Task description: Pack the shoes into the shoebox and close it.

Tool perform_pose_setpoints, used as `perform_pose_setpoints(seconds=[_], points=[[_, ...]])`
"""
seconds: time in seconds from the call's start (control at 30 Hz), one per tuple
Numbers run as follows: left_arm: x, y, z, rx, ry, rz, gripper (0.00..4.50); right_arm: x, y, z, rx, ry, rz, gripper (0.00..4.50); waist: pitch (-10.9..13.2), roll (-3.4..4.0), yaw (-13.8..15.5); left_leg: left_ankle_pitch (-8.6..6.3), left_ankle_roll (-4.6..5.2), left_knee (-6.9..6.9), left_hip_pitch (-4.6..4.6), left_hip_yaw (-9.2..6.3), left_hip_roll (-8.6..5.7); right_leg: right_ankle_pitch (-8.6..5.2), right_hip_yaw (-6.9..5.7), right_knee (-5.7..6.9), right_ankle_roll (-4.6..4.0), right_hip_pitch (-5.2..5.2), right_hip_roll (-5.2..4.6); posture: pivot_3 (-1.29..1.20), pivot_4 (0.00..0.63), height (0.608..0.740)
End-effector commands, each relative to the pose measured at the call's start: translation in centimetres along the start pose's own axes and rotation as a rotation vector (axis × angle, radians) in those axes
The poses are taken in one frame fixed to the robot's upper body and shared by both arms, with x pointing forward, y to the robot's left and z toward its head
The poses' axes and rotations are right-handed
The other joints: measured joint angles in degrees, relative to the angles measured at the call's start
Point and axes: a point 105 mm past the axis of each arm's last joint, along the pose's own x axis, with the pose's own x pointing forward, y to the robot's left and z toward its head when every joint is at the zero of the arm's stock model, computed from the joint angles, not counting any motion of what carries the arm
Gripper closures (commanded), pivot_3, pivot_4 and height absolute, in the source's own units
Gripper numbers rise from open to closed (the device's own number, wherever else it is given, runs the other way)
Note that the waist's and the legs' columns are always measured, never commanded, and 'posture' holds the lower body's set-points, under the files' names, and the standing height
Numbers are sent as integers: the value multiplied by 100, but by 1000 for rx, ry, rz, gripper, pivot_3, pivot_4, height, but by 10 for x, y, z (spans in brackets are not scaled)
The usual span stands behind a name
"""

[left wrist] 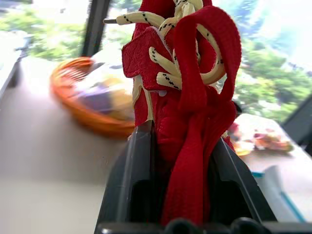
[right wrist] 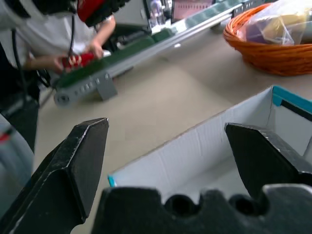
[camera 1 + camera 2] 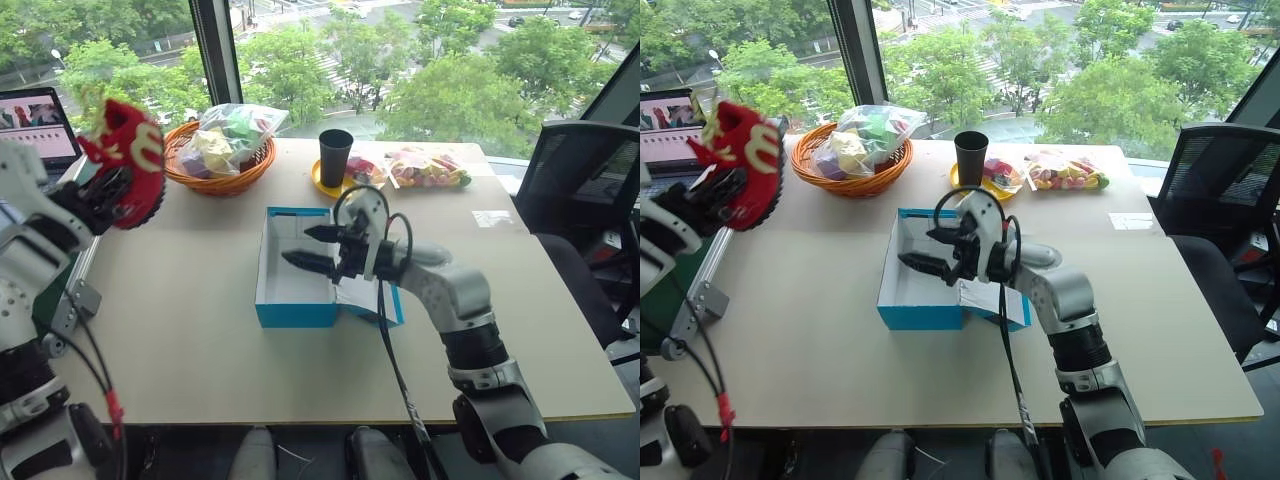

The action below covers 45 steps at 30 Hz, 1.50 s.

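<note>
My left gripper is pinching the red shoe (image 1: 168, 112) below its laces, so next my right gripper grabs the shoe by its sole (image 3: 151, 210) before the shoe is laid in the shoebox.
One red shoe (image 3: 130, 160) with cream markings hangs high above the table's left edge, and my left gripper (image 3: 105, 195) is shut on it. In the left wrist view the two black fingers (image 1: 139, 165) pinch the shoe's (image 1: 190, 97) red fabric just below the cream laces. The blue shoebox (image 3: 290, 315) stands open in the middle of the table, white inside, with its lid (image 3: 392, 305) lying flat to the right. My right gripper (image 3: 312, 248) hovers open over the box's right side, pointing left. In the right wrist view its spread fingers (image 2: 83, 161) frame the box's white wall (image 2: 195, 151).
An orange basket (image 3: 215, 165) of bagged snacks, a black cup (image 3: 335, 157) on a yellow saucer and more snack bags (image 3: 425, 168) line the far edge. A laptop (image 3: 40, 120) stands at far left, an office chair (image 3: 585, 190) at right. A person (image 2: 48, 48) beyond the table's left edge holds something red.
</note>
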Motion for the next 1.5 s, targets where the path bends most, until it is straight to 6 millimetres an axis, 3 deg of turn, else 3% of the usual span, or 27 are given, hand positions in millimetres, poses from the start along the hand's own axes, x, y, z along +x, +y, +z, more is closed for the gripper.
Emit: perform_pose_setpoints(seconds=[0.03, 0.13, 0.27, 0.5, 0.77, 0.9, 1.2, 1.3, 1.4, 1.5], points=[[27, -58, 5, 36, -73, -106, 3415, -5, -1, 36, 132, -148, -5, 0, 1, 0, -6, 0, 0, 1, 0, -1, 0, 0, -1, 3, -1, -1, 1, 0, 150, 734], [41, -105, 0, 37, -95, -211, 3415, -7, -1, 52, 189, -213, -14, 0, 2, -1, -50, 1, 1, 5, -5, -2, 0, 1, 0, 7, -2, -4, 2, 0, 150, 734], [47, -132, -10, 66, -67, -281, 3415, -9, -4, 61, 213, -259, -66, 0, 3, 2, -91, 0, 1, 3, -14, 0, -3, 2, 4, 4, -3, -12, 1, 0, 150, 734], [50, -154, -19, 61, -51, -375, 3415, -15, 8, 77, 280, -351, -45, 0, 12, 16, -66, 1, 3, 6, -8, 0, -4, 1, 5, 12, -3, -9, 3, 0, 150, 734], [56, -152, -21, 67, -45, -367, 3415, -16, 18, 79, 318, -366, -22, 0, 13, 17, -64, 1, 3, 7, -11, 0, -4, 1, 4, 7, -3, -9, 4, 0, 150, 734], [55, -156, -27, 58, -23, -376, 3435, -16, 17, 82, 333, -386, -33, 949, 13, 17, -61, 1, 3, 7, -11, 0, -4, 1, 4, 6, -2, -9, 4, 0, 150, 734], [52, -159, -26, 21, -23, -380, 3435, -12, 16, 82, 361, -391, -24, 4034, 13, 18, -68, 1, 3, 8, -17, 0, -4, 1, 4, 3, -2, -11, 4, 0, 150, 734], [50, -159, -28, 18, -12, -381, 3435, -11, 15, 83, 369, -394, -26, 4223, 13, 18, -63, 2, 3, 8, -17, 0, -4, 1, 4, 2, -2, -11, 4, 0, 150, 734], [47, -149, -25, -31, -26, -352, 2633, -11, 13, 83, 365, -393, -38, 4236, 14, 18, -67, 2, 4, 8, -19, 0, -4, 1, 3, 0, -2, -11, 4, 0, 150, 734], [37, -138, -29, 58, 29, -355, 1511, -12, 9, 85, 348, -388, -68, 4241, 14, 19, -88, 1, 4, 8, -19, 0, -4, 1, 4, 0, -3, -13, 4, 0, 150, 734]])
